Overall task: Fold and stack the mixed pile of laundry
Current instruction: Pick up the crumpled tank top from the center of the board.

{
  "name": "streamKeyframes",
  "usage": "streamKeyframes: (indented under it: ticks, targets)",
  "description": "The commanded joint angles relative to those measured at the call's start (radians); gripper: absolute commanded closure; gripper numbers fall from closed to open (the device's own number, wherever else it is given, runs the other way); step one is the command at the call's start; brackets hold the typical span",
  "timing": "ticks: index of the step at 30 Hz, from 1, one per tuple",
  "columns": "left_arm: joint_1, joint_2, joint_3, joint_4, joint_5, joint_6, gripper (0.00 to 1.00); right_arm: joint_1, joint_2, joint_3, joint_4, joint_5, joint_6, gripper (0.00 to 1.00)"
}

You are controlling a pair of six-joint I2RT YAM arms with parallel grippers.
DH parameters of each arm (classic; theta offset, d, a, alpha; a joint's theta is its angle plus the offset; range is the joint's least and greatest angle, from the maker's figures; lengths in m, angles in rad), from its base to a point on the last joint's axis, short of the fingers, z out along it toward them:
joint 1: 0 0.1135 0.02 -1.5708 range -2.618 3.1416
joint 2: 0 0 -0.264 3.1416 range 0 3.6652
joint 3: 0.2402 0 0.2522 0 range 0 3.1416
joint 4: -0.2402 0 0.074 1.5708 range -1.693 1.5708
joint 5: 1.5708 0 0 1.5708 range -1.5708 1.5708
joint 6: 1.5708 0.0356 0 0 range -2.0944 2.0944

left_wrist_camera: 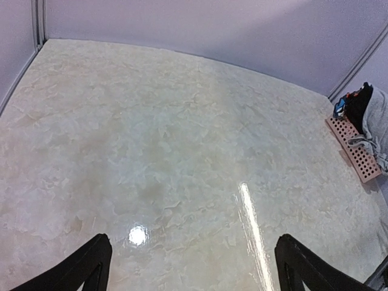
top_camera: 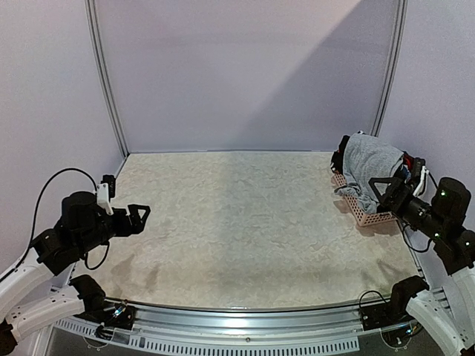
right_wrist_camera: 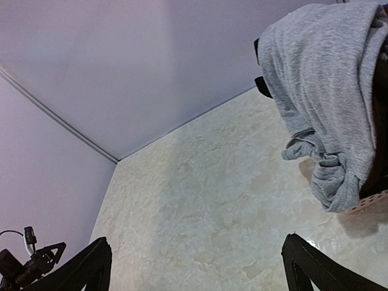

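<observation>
The light grey garment (top_camera: 365,162) is on top and its bunched end (top_camera: 367,202) hangs over the basket's rim, so the robot's right gripper goes on reaching down until its fingers close there.
The mixed laundry pile (top_camera: 369,165) sits heaped in a pink perforated basket (top_camera: 364,213) at the table's far right. A light grey garment (right_wrist_camera: 327,103) lies on top and hangs over the basket's rim, with black cloth under it. In the left wrist view the pile (left_wrist_camera: 371,118) shows small at the right edge, with red and blue bits. My right gripper (top_camera: 377,187) hovers open just in front of the basket, touching nothing. Over the table's left side my left gripper (top_camera: 138,216) stands open and empty, far from the pile.
The pale mottled tabletop (top_camera: 245,222) stretches between the two arms. Lilac walls close the back and both sides. A metal rail (top_camera: 237,311) runs along the near edge. The basket (left_wrist_camera: 354,148) stands close to the right wall.
</observation>
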Motion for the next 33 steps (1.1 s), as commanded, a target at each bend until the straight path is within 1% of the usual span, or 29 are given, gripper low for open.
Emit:
streamKeyframes:
  ticks: [1, 3, 5, 8, 12, 15, 16, 18, 20, 22, 23, 25, 29, 33]
  targets:
    - [-0.029, -0.029, -0.031, -0.061, -0.019, -0.018, 0.05, 0.006, 0.065, 0.1, -0.174, 0.104, -0.064, 0.01]
    - [-0.035, -0.044, -0.045, -0.062, -0.033, -0.019, 0.05, 0.006, 0.099, 0.143, -0.204, 0.16, -0.091, 0.01]
    - [-0.037, -0.047, -0.056, -0.053, -0.044, -0.018, 0.05, 0.006, 0.149, 0.197, -0.239, 0.261, -0.115, 0.01]
    - [-0.04, -0.026, -0.058, -0.027, -0.049, -0.008, 0.05, 0.006, 0.24, 0.269, -0.26, 0.357, -0.138, 0.03]
    - [-0.043, 0.017, -0.061, 0.012, -0.049, -0.001, 0.06, 0.006, 0.367, 0.342, -0.227, 0.416, -0.151, 0.06]
    - [-0.045, 0.036, -0.07, 0.038, -0.048, 0.002, 0.07, 0.007, 0.491, 0.428, -0.223, 0.478, -0.159, 0.1]
    - [-0.045, 0.039, -0.073, 0.043, -0.049, 0.002, 0.06, 0.006, 0.534, 0.454, -0.22, 0.493, -0.161, 0.13]
    - [-0.045, 0.041, -0.076, 0.045, -0.05, 0.003, 0.07, 0.006, 0.619, 0.502, -0.21, 0.491, -0.166, 0.17]
    - [-0.047, 0.035, -0.075, 0.037, -0.051, 0.003, 0.07, 0.007, 0.686, 0.534, -0.202, 0.453, -0.161, 0.23]
    - [-0.047, 0.023, -0.075, 0.031, -0.051, 0.003, 0.07, 0.008, 0.744, 0.529, -0.179, 0.393, -0.137, 0.29]
    - [-0.047, 0.018, -0.076, 0.029, -0.05, 0.003, 0.07, 0.013, 0.764, 0.514, -0.16, 0.369, -0.127, 0.3]
    - [-0.048, 0.007, -0.076, 0.025, -0.052, 0.003, 0.07, 0.047, 0.792, 0.486, -0.145, 0.37, -0.111, 0.31]
    - [-0.048, -0.005, -0.08, 0.023, -0.051, 0.001, 0.07, 0.133, 0.854, 0.47, -0.185, 0.462, -0.104, 0.31]
    - [-0.048, -0.011, -0.081, 0.015, -0.05, 0.0, 0.07, 0.146, 0.898, 0.452, -0.226, 0.561, -0.109, 0.36]
